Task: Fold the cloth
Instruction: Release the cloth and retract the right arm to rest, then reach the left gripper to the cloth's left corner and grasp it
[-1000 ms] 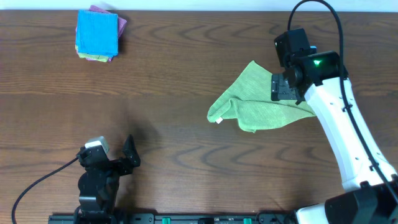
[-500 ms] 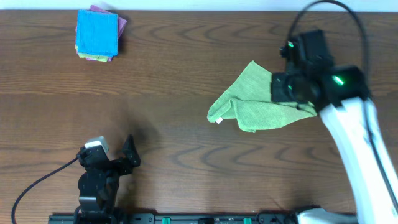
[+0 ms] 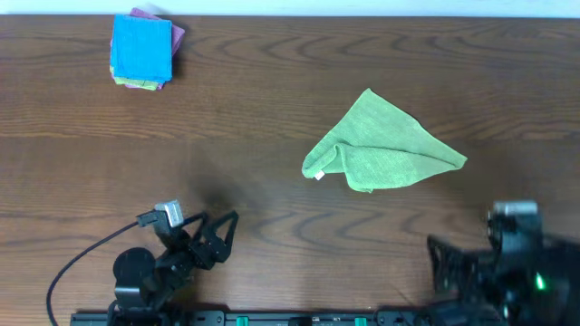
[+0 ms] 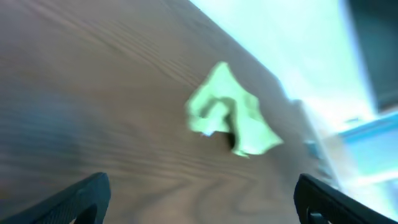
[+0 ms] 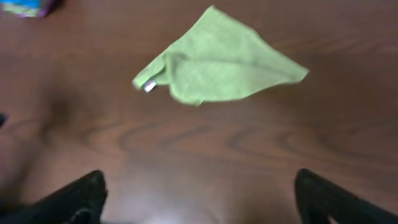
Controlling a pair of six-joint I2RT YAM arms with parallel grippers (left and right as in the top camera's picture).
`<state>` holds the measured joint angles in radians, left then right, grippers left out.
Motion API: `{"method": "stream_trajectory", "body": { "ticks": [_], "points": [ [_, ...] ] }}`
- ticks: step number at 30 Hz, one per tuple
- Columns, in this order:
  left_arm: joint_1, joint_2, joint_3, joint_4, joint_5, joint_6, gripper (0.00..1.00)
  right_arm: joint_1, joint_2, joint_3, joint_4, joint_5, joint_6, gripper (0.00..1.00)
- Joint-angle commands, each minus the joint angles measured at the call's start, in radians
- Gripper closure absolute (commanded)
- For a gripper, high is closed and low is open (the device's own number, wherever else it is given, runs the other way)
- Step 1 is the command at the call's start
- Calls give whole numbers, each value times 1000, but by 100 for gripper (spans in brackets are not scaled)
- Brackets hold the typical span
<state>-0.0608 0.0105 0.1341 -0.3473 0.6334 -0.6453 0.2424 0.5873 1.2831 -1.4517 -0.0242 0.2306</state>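
Note:
My left gripper should take hold of the cloth (image 3: 312, 165) next to the tag and pull before folding, because the crumpled cloth's tagged corner (image 3: 321, 167) is folded over, far from my right gripper.
The lime-green cloth (image 3: 381, 143) lies crumpled in a rough triangle on the right half of the wooden table, its left corner folded over with a small white tag showing. It also appears in the left wrist view as the cloth (image 4: 230, 113) and in the right wrist view as the cloth (image 5: 217, 59). My left gripper (image 3: 217, 234) sits at the front left, open and empty, well short of the cloth. At the front right, my right gripper (image 3: 446, 263) is open and empty too. Both wrist views show wide-apart fingertips (image 4: 87, 196) (image 5: 323, 196) over bare wood.
A folded bright blue cloth (image 3: 141, 47) tops a small stack at the far left back corner, with a pink-purple cloth (image 3: 178, 34) peeking out beneath. A corner of the blue cloth (image 5: 25, 6) shows in the right wrist view. The table's far edge meets a pale wall.
My right arm has left the cloth and pulled back to the front right edge. The cloth lies where it was. My left gripper has swung a little to the right.

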Motion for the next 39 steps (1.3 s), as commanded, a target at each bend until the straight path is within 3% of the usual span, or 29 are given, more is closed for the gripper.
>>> {"method": "stream_trajectory", "body": {
  "ticks": [1, 3, 7, 9, 14, 20, 27, 29, 31, 32, 36, 39],
  "points": [
    [-1, -4, -8, 128, 169, -92, 0, 10, -57, -7, -18, -108, 26, 1],
    [-21, 26, -8, 240, 171, -95, 0, 10, -88, -7, -24, -146, 54, 1],
    [-85, 187, -3, 324, 144, -41, 0, 10, -90, -6, 15, -150, 61, 1],
    [-127, 326, 24, 371, 134, 19, 7, 10, -90, -6, 63, -152, 70, 1],
    [-259, 686, 225, 307, 33, 249, 8, 10, -90, -6, 136, -151, 74, 1],
    [-484, 1114, 542, 132, -252, 468, 7, 10, -90, -6, 152, -121, 79, 1],
    [-569, 1447, 742, 117, -379, 487, 9, 10, -90, -6, 161, -32, 68, 1],
    [-569, 1503, 759, 126, -375, 478, 15, 10, -90, -6, 161, -7, 68, 1],
    [-569, 1556, 761, 153, -374, 415, 40, 10, -90, -6, 161, -1, 34, 1],
    [-569, 1564, 761, 158, -373, 370, 45, 10, -90, -6, 161, -1, 19, 1],
    [-569, 1565, 761, 168, -336, 212, 37, 10, -90, -6, 162, 18, -6, 1],
    [-591, 1573, 761, 224, -322, 336, 51, 10, -90, -6, 162, 21, -19, 1]
  ]
}}
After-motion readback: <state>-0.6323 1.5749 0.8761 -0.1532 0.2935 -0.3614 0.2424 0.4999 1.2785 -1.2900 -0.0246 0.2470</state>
